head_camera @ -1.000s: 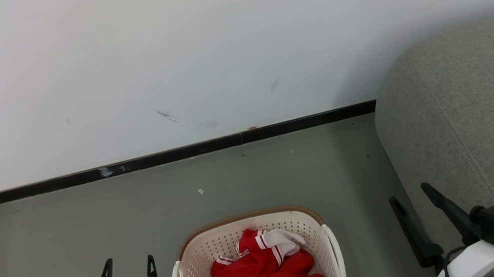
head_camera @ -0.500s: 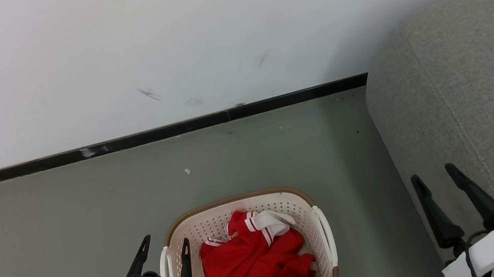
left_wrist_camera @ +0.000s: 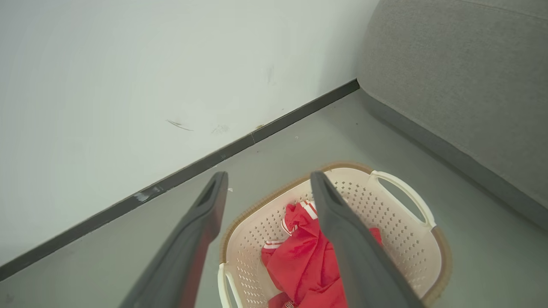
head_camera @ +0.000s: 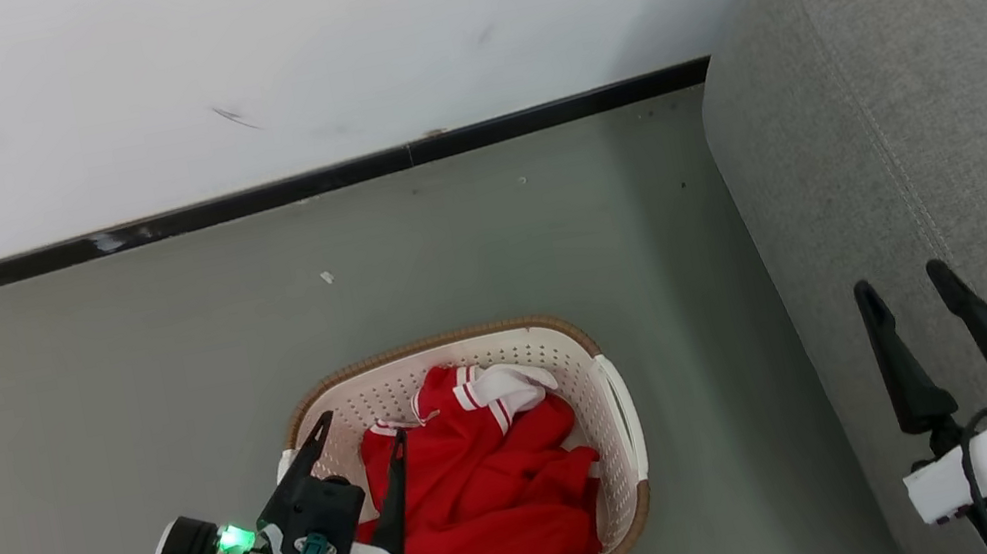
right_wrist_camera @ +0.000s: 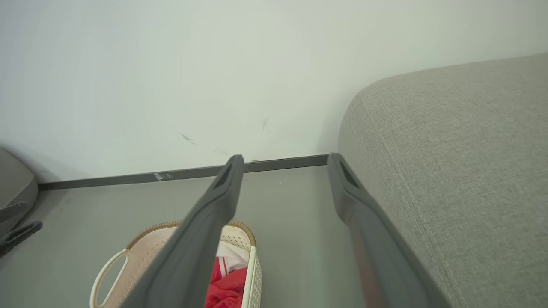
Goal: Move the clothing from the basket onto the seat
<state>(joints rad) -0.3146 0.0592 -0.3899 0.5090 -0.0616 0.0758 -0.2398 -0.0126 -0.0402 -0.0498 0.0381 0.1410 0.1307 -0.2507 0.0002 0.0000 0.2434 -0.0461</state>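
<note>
Plain red cloth is bunched up well below the striped cuff (head_camera: pixel 466 387), so the robot should expect another red piece (head_camera: pixel 507 550) to stay behind when it lifts the cuff.
Red clothing (head_camera: pixel 481 492) with white striped trim lies heaped in the cream basket (head_camera: pixel 618 417) on the floor. My left gripper (head_camera: pixel 362 428) hangs open over the basket's left side, one finger above the rim, the other above the red cloth, nothing between them. In the left wrist view the open left gripper (left_wrist_camera: pixel 267 179) frames the clothing (left_wrist_camera: pixel 304 265) and the basket (left_wrist_camera: pixel 402 239) below. The grey seat (head_camera: pixel 929 99) fills the right. My right gripper (head_camera: pixel 903 281) stands open over the seat's left side, empty. The right wrist view shows the right gripper (right_wrist_camera: pixel 284 160), basket (right_wrist_camera: pixel 128 256) and seat (right_wrist_camera: pixel 449 149).
A white wall (head_camera: pixel 309 35) with a black skirting strip (head_camera: pixel 286 192) runs behind the basket. Grey floor (head_camera: pixel 67 393) lies left of and behind the basket, with a narrow strip of floor (head_camera: pixel 696 333) between basket and seat.
The head camera has tilted down, shifting the whole picture up. My left gripper has moved right and forward, from beside the basket to over its left side. Both grippers stay open.
</note>
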